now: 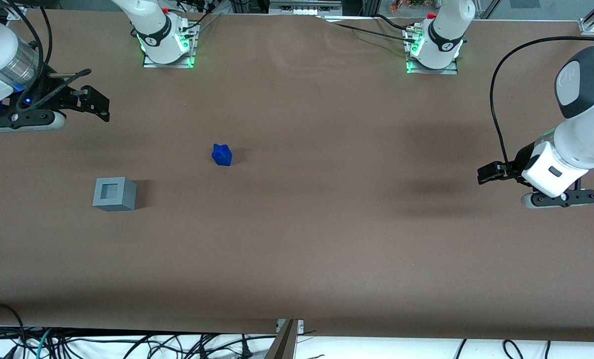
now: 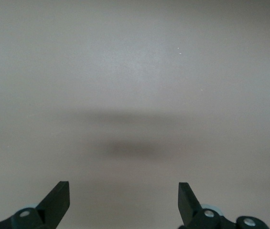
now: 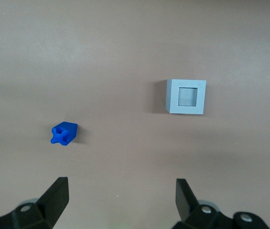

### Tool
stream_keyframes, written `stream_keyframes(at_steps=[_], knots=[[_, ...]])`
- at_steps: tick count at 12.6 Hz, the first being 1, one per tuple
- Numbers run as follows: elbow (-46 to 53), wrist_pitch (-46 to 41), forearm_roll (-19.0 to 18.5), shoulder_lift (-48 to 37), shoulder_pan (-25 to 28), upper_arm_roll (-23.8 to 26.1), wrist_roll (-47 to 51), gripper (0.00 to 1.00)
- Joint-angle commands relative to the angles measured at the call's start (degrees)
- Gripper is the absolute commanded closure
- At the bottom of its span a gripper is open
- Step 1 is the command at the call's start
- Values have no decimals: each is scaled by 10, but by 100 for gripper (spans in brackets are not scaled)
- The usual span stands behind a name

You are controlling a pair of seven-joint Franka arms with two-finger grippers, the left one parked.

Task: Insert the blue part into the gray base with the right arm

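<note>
I see that the gray base's square hole point(image 1: 109, 191) looks shallow, so the blue part's notched top point(image 1: 221, 147) will keep sticking out when I push the blue part in.
The blue part point(image 1: 222, 154) lies on the brown table, a small bright-blue block with a notched top, also seen in the right wrist view point(image 3: 64, 133). The gray base point(image 1: 114, 194) stands nearer the front camera and closer to the working arm's end, its square hole facing up point(image 3: 187, 96). My right gripper point(image 1: 97, 105) hangs high above the table at the working arm's end, farther from the front camera than both objects. Its fingers point(image 3: 56, 195) stand wide apart with nothing between them point(image 3: 121, 196).
Two arm bases point(image 1: 167, 47) point(image 1: 434, 52) with green lights sit along the table edge farthest from the front camera. Cables point(image 1: 127, 344) lie below the near edge. Bare brown tabletop point(image 1: 327, 199) stretches between the objects and the parked arm.
</note>
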Motion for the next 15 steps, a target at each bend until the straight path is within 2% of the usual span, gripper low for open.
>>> stream_keyframes(at_steps=[1,6,9,15], knots=[[12,-9,-3,0,-7,20,-12,1],[10,-6,1,6,-7,21,-2,1],[-8,10,23,7,-7,21,27,1],[-109,125,26,5,-6,72,136,1]])
